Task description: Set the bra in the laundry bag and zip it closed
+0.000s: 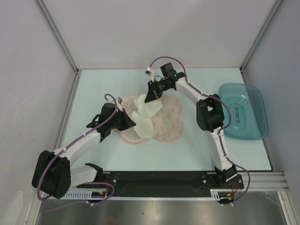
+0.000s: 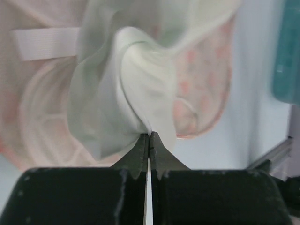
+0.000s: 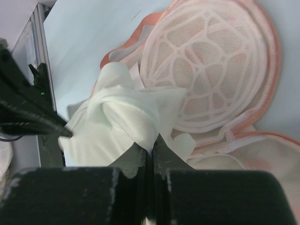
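Note:
My left gripper should pull the edge of the bunched white bra, which overlaps the printed lobe (image 1: 157,108), back to the mesh lining's near rim (image 1: 127,138) and lay it flat.
The white bra (image 1: 144,115) hangs bunched between both grippers, over the open peach-pink laundry bag (image 1: 171,117) that lies flat on the table. My left gripper (image 1: 132,123) is shut on the bra's near edge; the left wrist view shows the fabric (image 2: 126,89) pinched at the fingertips. My right gripper (image 1: 151,97) is shut on the bra's far edge; the right wrist view shows the fabric (image 3: 122,117) held at the tips. The bag's pale mesh lining with ribbed dome (image 3: 206,70) lies beneath the bra. The bag's printed lobe (image 2: 201,79) shows behind the bra.
A translucent teal tray (image 1: 243,110) sits at the table's right edge, also at the right of the left wrist view (image 2: 287,56). White enclosure walls stand at the back and sides. The left arm shows dark in the right wrist view (image 3: 28,108).

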